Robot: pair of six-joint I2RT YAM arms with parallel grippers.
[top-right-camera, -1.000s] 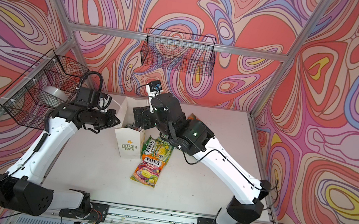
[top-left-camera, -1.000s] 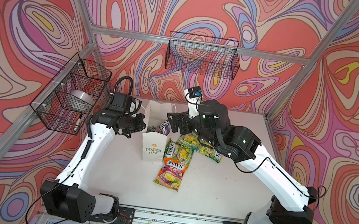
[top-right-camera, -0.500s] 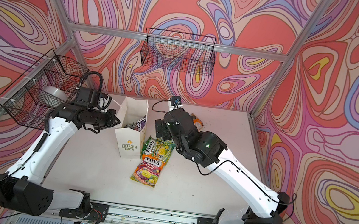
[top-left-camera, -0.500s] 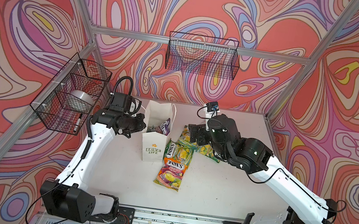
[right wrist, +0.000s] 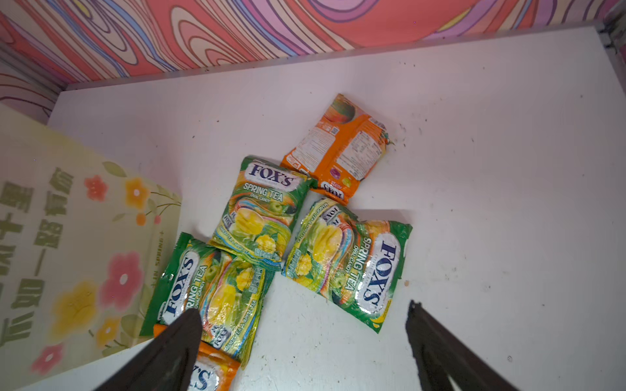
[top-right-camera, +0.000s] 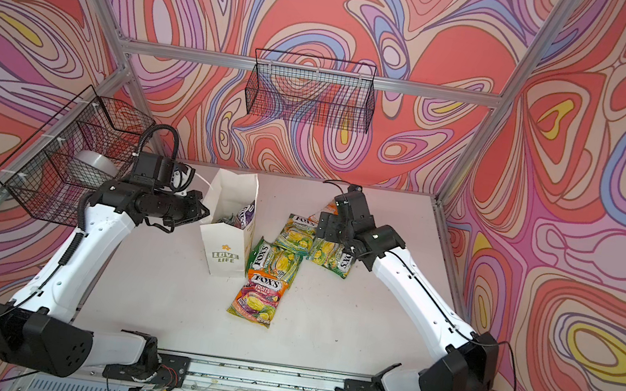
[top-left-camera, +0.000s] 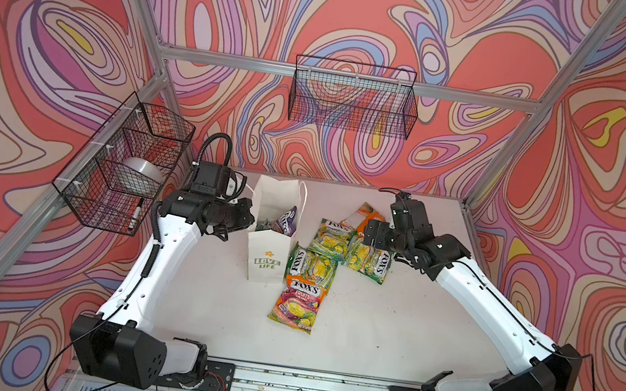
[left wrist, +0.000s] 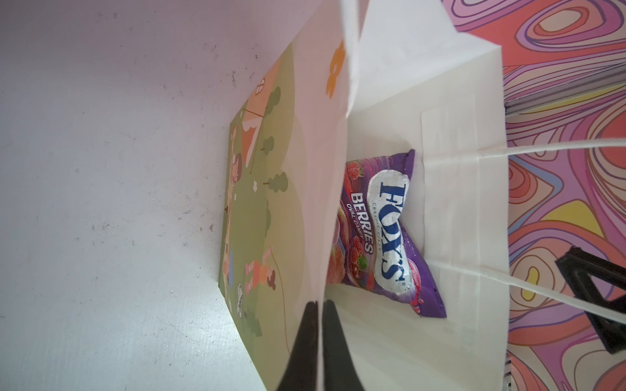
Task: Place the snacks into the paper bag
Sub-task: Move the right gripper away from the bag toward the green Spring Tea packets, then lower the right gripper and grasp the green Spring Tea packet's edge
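The green packet farthest from the bag has its FOX'S end clear of other snacks, so the robot's right gripper should continue lowering until its fingers straddle that end.
The white paper bag stands upright and open at the table's back left. My left gripper is shut on the bag's side wall at the rim, one finger inside and one outside. A purple snack packet leans inside the bag. To the right of the bag lie several snacks: three green packets, an orange packet face down, and an orange fruits packet. My right gripper hangs open above them with nothing between its fingers.
A black wire basket on the left wall holds a silver roll and a pen. Another wire basket hangs on the back wall. The white table ends at patterned walls behind and at both sides.
My right arm has drawn back from over the bag's mouth to the right, above the packets on the table, its gripper still open. The left gripper has kept its hold on the bag.
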